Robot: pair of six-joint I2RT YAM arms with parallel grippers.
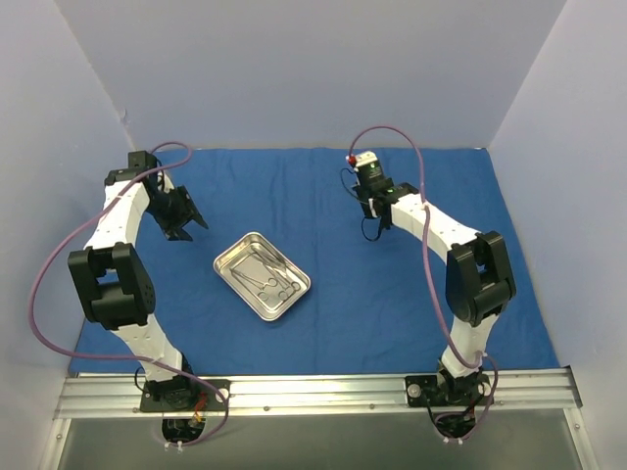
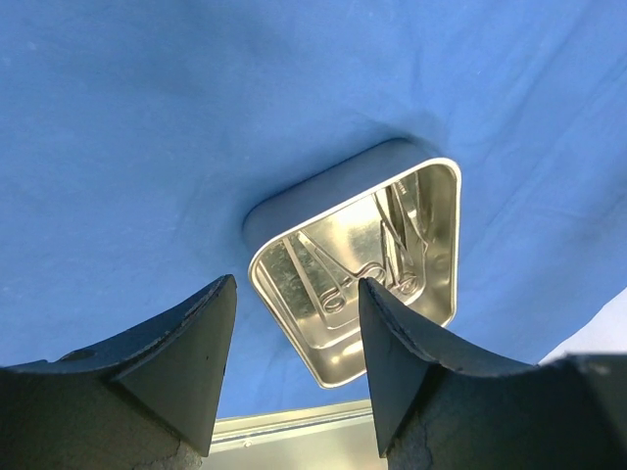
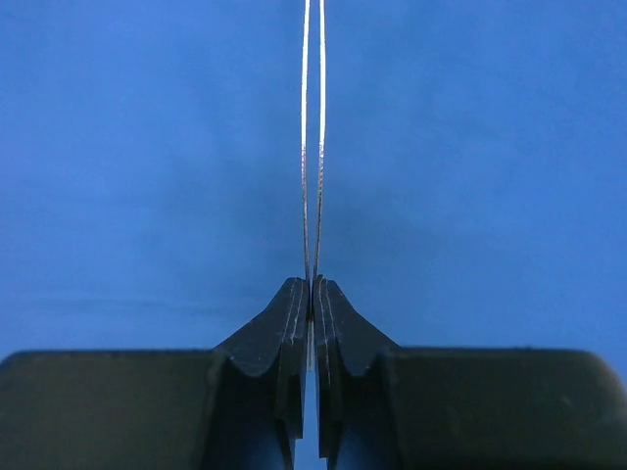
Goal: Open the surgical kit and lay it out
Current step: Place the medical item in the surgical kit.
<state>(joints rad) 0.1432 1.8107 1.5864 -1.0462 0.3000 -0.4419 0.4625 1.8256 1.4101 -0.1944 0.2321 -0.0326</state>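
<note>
The cloth's outer side (image 1: pixel 454 190) is open for the two-bladed instrument (image 3: pixel 313 147), so my right gripper should keep going there, lower the instrument onto the cloth and let go.
The blue cloth wrap (image 1: pixel 333 196) lies spread flat over the table. The shiny steel tray (image 1: pixel 235 257) sits on it left of centre, with thin scissor-like instruments (image 1: pixel 270 277) inside; it also shows in the left wrist view (image 2: pixel 431 284). My left gripper (image 1: pixel 186 220) is open and empty, held above the cloth to the far left of the tray (image 2: pixel 296 284). My right gripper (image 1: pixel 370 213) is shut on a thin two-bladed metal instrument (image 3: pixel 312 147), seen edge-on, held over the cloth (image 3: pixel 147 147) right of the tray.
Pale walls enclose the table on three sides. A metal rail (image 1: pixel 313 392) with both arm bases runs along the near edge. Purple cables (image 1: pixel 411 147) loop off each arm.
</note>
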